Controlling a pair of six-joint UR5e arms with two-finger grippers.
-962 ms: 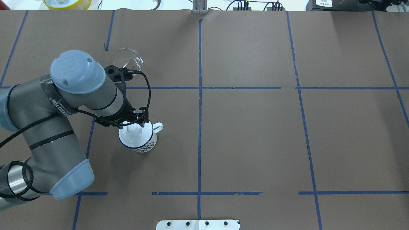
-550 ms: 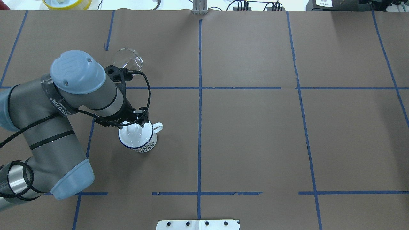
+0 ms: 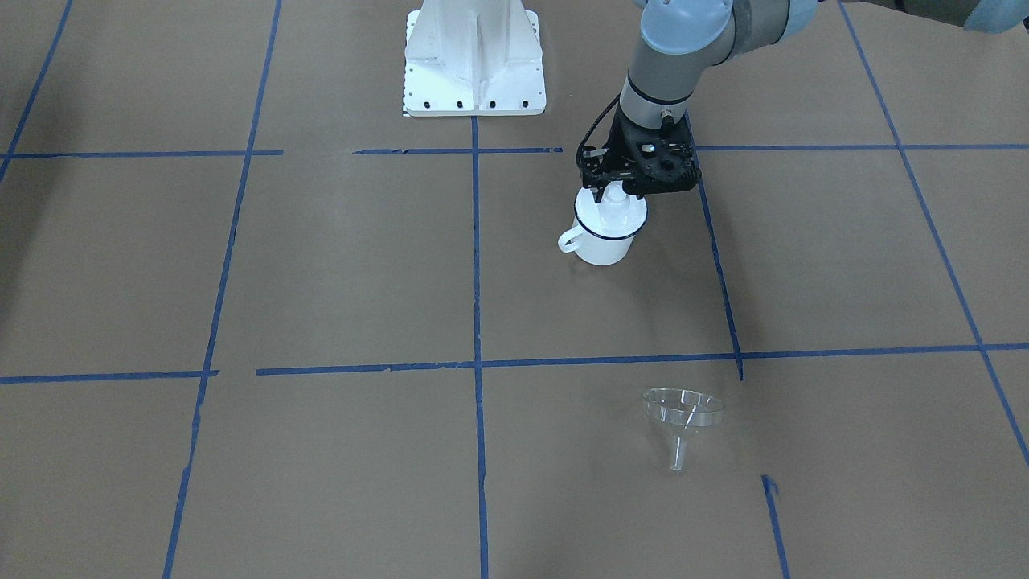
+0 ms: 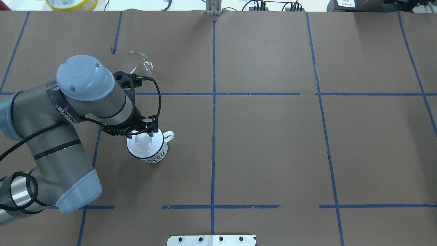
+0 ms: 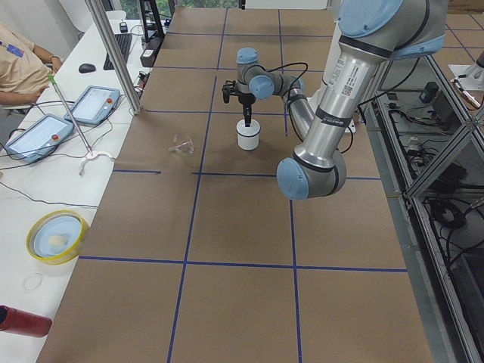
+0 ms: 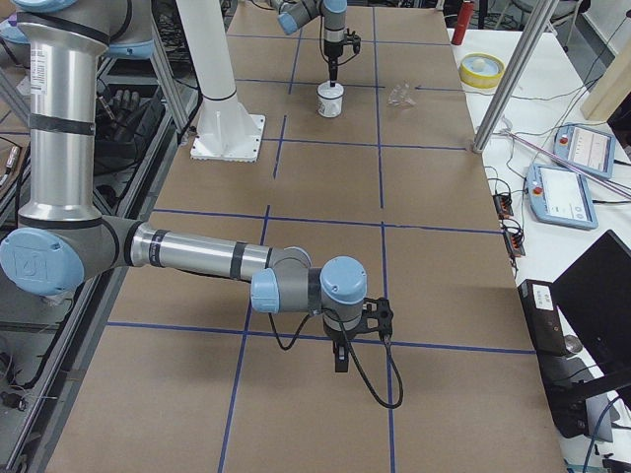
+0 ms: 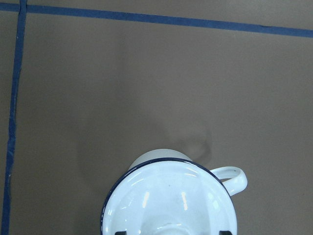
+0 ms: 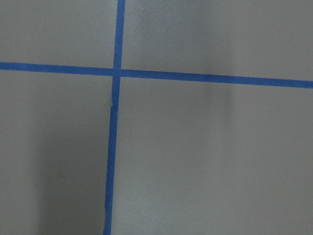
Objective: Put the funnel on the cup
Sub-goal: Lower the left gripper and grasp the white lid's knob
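My gripper will bring the lid straight off and leave the cup standing when it lifts, because the white lid's smooth edge [image 3: 609, 216] just rests within the dark blue rim [image 3: 608, 237].
The cup [image 4: 155, 158] is a white enamel mug with a dark blue rim, standing left of the table's middle, but right of it in the front view [image 3: 601, 248]. A white domed lid with a knob [image 7: 166, 200] sits on it. My left gripper [image 3: 616, 191] is right over the lid, open, with one finger on each side of the knob. The clear funnel [image 4: 136, 63] lies on its side on the paper beyond the mug, apart from it, but nearer than the mug in the front view [image 3: 682, 410]. My right gripper [image 6: 340, 360] hangs low over bare paper far from both; I cannot tell whether it is open or shut.
The robot's white base plate [image 3: 474, 64] sits at the table's near edge. A yellow bowl [image 4: 71, 3] stands beyond the far edge. Blue tape lines grid the brown paper. Metal posts [image 5: 113, 57] and operator tablets [image 5: 94, 104] stand along the far side.
My left arm's elbow and wrist have shifted slightly while the gripper stays over the lid. The mug, lid and funnel have not moved.
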